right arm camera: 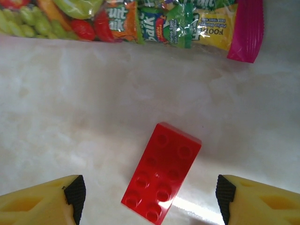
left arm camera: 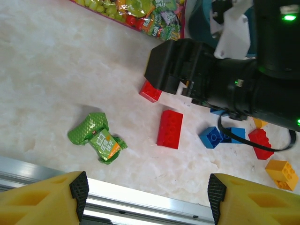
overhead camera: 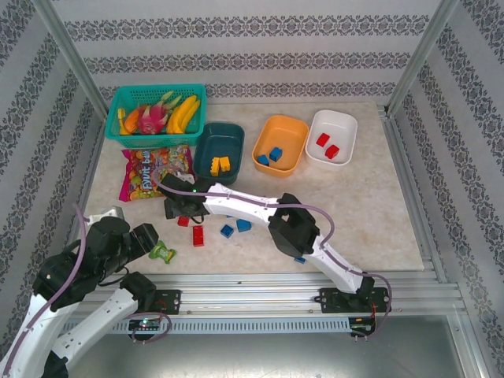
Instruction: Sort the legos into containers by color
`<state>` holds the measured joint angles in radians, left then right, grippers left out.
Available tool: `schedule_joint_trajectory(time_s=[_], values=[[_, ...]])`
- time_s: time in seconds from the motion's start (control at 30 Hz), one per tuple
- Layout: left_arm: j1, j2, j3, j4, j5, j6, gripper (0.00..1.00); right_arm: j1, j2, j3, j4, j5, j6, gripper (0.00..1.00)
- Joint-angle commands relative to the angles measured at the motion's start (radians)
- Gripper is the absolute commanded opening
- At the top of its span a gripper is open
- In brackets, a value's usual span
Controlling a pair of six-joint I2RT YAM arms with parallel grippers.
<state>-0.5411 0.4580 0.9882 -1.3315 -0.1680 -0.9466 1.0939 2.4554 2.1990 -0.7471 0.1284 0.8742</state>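
Note:
I should pause my left gripper, as my right arm [overhead camera: 250,206] blocks its way to the legos, until my right gripper takes the red brick [overhead camera: 183,221] to the white container.
Loose legos lie at the table's front: a red brick [overhead camera: 183,221] under my right gripper [overhead camera: 175,213], a second red brick [overhead camera: 198,235] of the same size, and two blue bricks [overhead camera: 227,231]. In the right wrist view the red brick [right arm camera: 161,173] lies flat on the table between my right gripper's [right arm camera: 150,197] open fingers, which do not touch it. My left gripper [left arm camera: 147,192] hangs open over the table's front edge, with the second red brick [left arm camera: 169,129] ahead of it. The teal container [overhead camera: 219,146] holds yellow bricks, the orange container [overhead camera: 280,143] blue ones, and the white container [overhead camera: 331,136] red ones.
A green wrapped snack [left arm camera: 96,137] lies left of the second red brick. A colourful candy bag [overhead camera: 154,172] sits behind my right gripper, and a turquoise basket [overhead camera: 155,116] of toy fruit stands at the back left. More bricks, red [left arm camera: 260,143] and orange [left arm camera: 281,172], lie under the right arm.

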Motion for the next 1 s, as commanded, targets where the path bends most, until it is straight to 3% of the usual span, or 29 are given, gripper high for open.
schedule_joint_trajectory(time_s=[0.0, 0.23, 0.4, 0.6, 0.87, 0.97], values=[[0.009, -0.011, 0.026, -0.052, 0.017, 0.020, 0.71, 0.011, 0.072, 0.086, -0.117, 0.065, 0.045, 0.75], [0.009, -0.013, 0.033, -0.053, 0.033, 0.023, 0.71, 0.009, 0.157, 0.164, -0.136, 0.093, 0.032, 0.66], [0.008, -0.013, 0.034, -0.049, 0.043, 0.025, 0.70, 0.001, 0.145, 0.145, -0.149, 0.108, 0.042, 0.34], [0.008, -0.006, 0.000, 0.047, 0.121, 0.049, 0.70, -0.012, 0.017, 0.051, -0.102, 0.139, 0.023, 0.16], [0.008, 0.079, -0.031, 0.208, 0.197, 0.080, 0.70, -0.078, -0.192, -0.136, -0.013, 0.137, -0.031, 0.13], [0.009, 0.108, -0.024, 0.212, 0.170, 0.074, 0.70, -0.103, -0.199, -0.160, -0.008, 0.096, -0.061, 0.22]])
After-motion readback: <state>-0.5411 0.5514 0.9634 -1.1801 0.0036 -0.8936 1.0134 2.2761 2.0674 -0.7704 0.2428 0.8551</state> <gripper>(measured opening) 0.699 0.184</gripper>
